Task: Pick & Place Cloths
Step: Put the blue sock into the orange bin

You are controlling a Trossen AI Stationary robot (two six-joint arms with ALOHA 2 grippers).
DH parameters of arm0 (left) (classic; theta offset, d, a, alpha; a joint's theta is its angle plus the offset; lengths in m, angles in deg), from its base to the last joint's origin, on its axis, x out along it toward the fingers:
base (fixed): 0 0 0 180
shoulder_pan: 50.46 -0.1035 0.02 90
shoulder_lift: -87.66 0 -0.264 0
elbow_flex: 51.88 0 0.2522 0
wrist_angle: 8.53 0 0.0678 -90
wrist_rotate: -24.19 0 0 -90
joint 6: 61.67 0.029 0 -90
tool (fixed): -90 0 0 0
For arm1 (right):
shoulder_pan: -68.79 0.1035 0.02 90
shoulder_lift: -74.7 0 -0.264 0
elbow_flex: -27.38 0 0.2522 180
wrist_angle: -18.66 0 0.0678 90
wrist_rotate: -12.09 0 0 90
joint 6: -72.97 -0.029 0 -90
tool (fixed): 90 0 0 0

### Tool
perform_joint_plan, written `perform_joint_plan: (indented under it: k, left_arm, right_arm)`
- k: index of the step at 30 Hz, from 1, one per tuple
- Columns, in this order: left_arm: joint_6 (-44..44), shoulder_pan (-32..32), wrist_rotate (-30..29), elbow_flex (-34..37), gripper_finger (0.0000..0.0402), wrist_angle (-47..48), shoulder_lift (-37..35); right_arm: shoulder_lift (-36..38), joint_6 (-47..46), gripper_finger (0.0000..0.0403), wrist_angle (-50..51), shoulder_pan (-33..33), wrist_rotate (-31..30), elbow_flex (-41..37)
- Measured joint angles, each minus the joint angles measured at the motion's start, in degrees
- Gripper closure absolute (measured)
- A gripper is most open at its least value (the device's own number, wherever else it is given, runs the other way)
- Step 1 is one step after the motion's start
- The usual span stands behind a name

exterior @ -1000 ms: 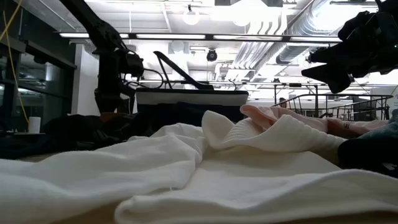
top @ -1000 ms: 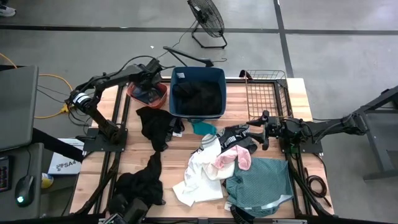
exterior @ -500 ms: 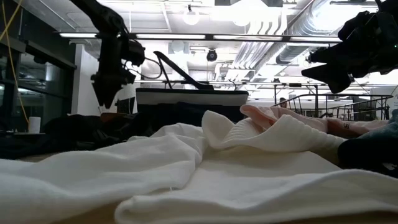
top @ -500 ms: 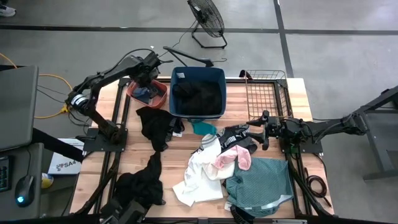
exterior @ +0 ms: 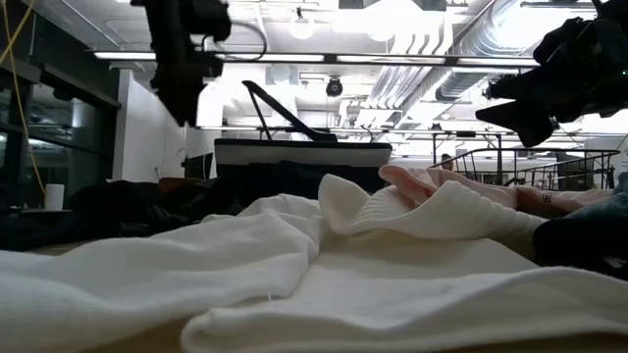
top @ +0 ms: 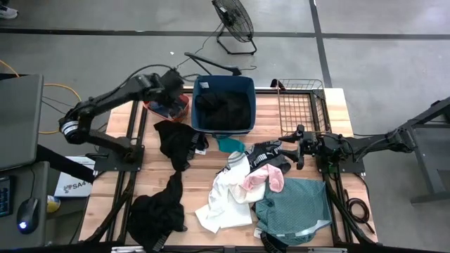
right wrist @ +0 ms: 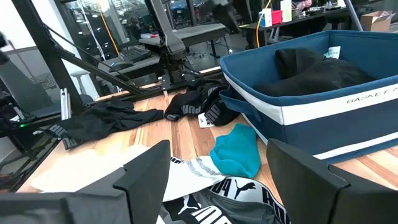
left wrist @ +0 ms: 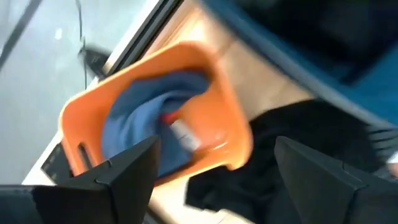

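The small teal cloth is uncovered, so my left gripper keeps going toward its end by the white cloth until the fingers close on it.
My left gripper hangs open and empty above the orange basin, which holds a blue cloth. The navy tub beside it holds black cloths. One black cloth lies in front of the basin and another near the front left. White, pink, teal-green, small teal and black-and-white patterned cloths lie right of centre. My right gripper stands open and level above the patterned cloth.
A wire rack stands at the table's far right, next to the tub. A floor fan stands beyond the far edge. Bare wood shows between the two black cloths and along the left side.
My left gripper has risen well above the orange basin, staying open and empty, and its arm has swung so the elbow now lies farther toward the table's left. The blue cloth stays in the basin.
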Motion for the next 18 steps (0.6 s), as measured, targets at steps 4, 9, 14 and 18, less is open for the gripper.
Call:
perform_joint_plan:
  k: [4, 9, 14, 18]
  left_arm:
    - [-2.79, 8.08, -0.28, 0.02, 0.0092, -2.96, -0.29]
    - [-6.1, 18.15, -3.37, 0.03, 0.0092, -8.5, 0.9]
    - [-7.08, 27.11, -5.99, 0.07, 0.0092, -14.6, 3.15]
    - [-6.24, 32.16, -8.07, 0.07, 0.0092, -18.74, 6.56]
  right_arm:
    - [0.0, -0.01, 0.0144, -0.02, 0.01, 0.01, 0.02]
    - [0.0, -0.01, 0.0144, 0.0, 0.0, 0.0, 0.01]
    - [0.0, -0.01, 0.0144, -0.01, 0.01, 0.0, 0.0]
    - [0.0, -0.01, 0.0144, 0.0, 0.01, 0.01, 0.0]
